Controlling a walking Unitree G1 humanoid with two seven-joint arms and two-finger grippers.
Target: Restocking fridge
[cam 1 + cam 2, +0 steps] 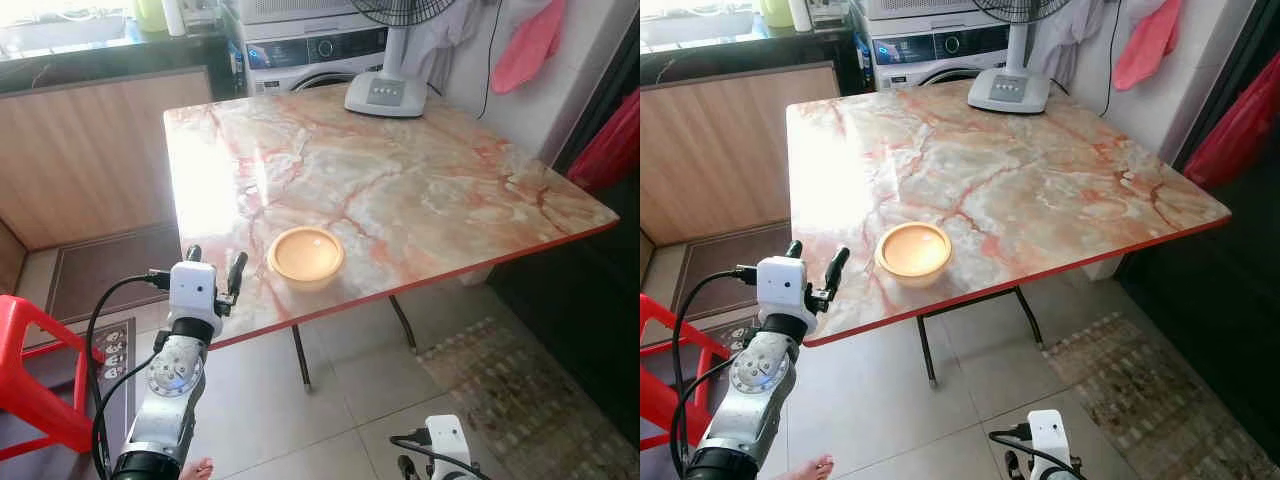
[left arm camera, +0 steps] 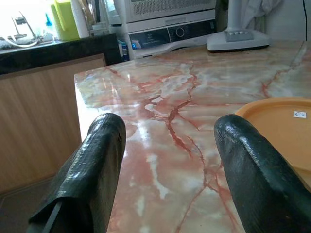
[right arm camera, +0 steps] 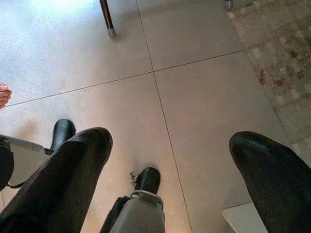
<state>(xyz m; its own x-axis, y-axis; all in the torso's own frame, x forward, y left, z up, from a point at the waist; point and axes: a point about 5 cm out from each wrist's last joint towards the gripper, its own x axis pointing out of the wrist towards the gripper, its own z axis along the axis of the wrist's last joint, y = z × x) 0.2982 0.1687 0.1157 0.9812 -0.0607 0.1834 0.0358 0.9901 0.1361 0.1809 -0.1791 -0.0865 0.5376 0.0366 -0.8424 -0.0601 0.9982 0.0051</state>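
The lid sits flush (image 1: 306, 255) around the bowl's rim, so the orange bowl should rise with its lid still on when I lift the bowl's near edge.
An orange bowl (image 1: 306, 256) sits near the front edge of the marble table (image 1: 400, 180); its rim also shows in the left wrist view (image 2: 282, 124). My left gripper (image 1: 214, 266) is raised at the table's front left corner, just left of the bowl, open with nothing between its fingers (image 2: 92, 179). My right gripper (image 3: 170, 179) hangs low beside the body, open, pointing down at the tiled floor (image 3: 194, 97).
A fan base (image 1: 386, 94) stands at the table's far edge. A washing machine (image 1: 310, 55) and a wooden counter (image 1: 90, 150) lie behind. A red stool (image 1: 30, 370) is at my left. A patterned mat (image 1: 520, 390) and a person's toes (image 3: 4, 94) are on the floor.
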